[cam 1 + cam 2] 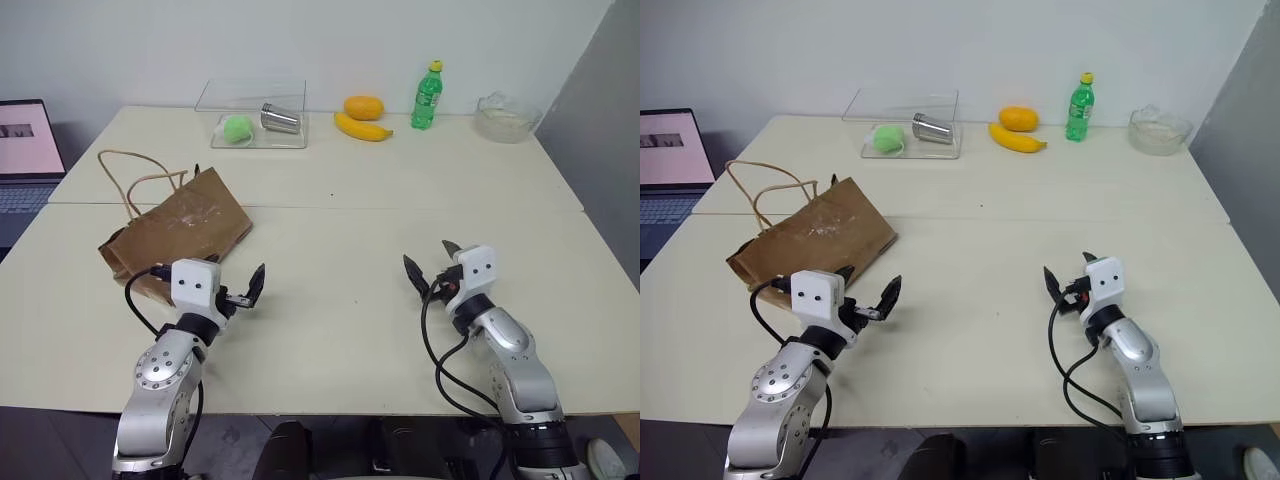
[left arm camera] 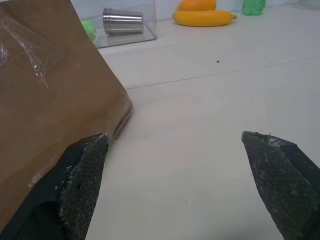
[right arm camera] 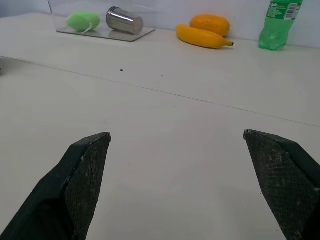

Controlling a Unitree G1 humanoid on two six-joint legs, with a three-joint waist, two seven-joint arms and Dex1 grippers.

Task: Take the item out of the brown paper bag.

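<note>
My gripper will lift the tan cord handle and lower it, and the brown paper bag should then stand upright by itself, because its base edge is straight.
The brown paper bag lies on its side at the table's left, creased, its tan cord handles looping toward the far left. The item is hidden; nothing red shows. My left gripper hovers open at the bag's near right corner, and in the left wrist view one of its fingers sits right by the bag's brown wall. My right gripper stands open over bare table at the near right, well away from the bag, with nothing between its fingers.
At the back stands a clear tray with a green ball and a steel cup. An orange fruit, banana, green bottle and glass bowl follow rightward. A laptop sits far left.
</note>
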